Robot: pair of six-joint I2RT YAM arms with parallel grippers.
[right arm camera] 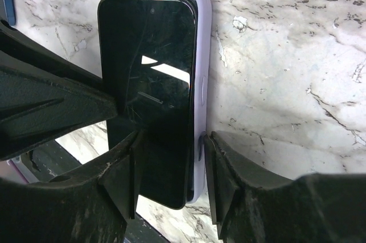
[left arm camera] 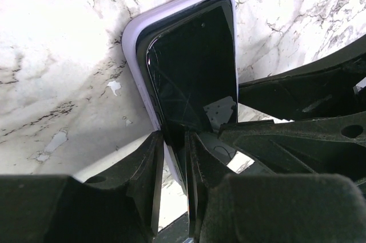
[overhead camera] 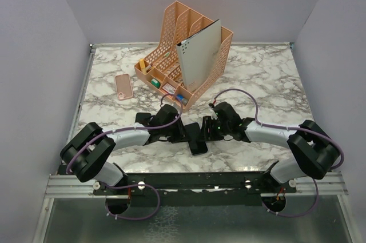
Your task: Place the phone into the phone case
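Next, I open my right gripper, shift to the phone's near corner (right arm camera: 178, 200) and seat the phone there, since it leaves a gap at the case's far rim.
A black phone (left arm camera: 194, 66) lies partly seated in a lavender phone case (left arm camera: 137, 43) on the marble table, near the front middle (overhead camera: 197, 140). In the right wrist view the phone (right arm camera: 146, 54) overhangs the case (right arm camera: 203, 54) on its left side, and the case's rim shows along the top and right. My left gripper (left arm camera: 174, 163) pinches the left long edge of the phone and case between narrow jaws. My right gripper (right arm camera: 170, 166) straddles their right edge, one finger (right arm camera: 211, 168) outside the case's side and the other over the phone's screen. Both grippers meet over the phone in the top view, left (overhead camera: 184, 132) and right (overhead camera: 207, 128).
A peach desk organizer (overhead camera: 171, 37) holding a grey folder (overhead camera: 200, 54) and small items stands at the back middle. A pink phone-sized slab (overhead camera: 123, 86) lies to its left. The metal rail (overhead camera: 194, 183) marks the table's near edge. Grey walls close both sides.
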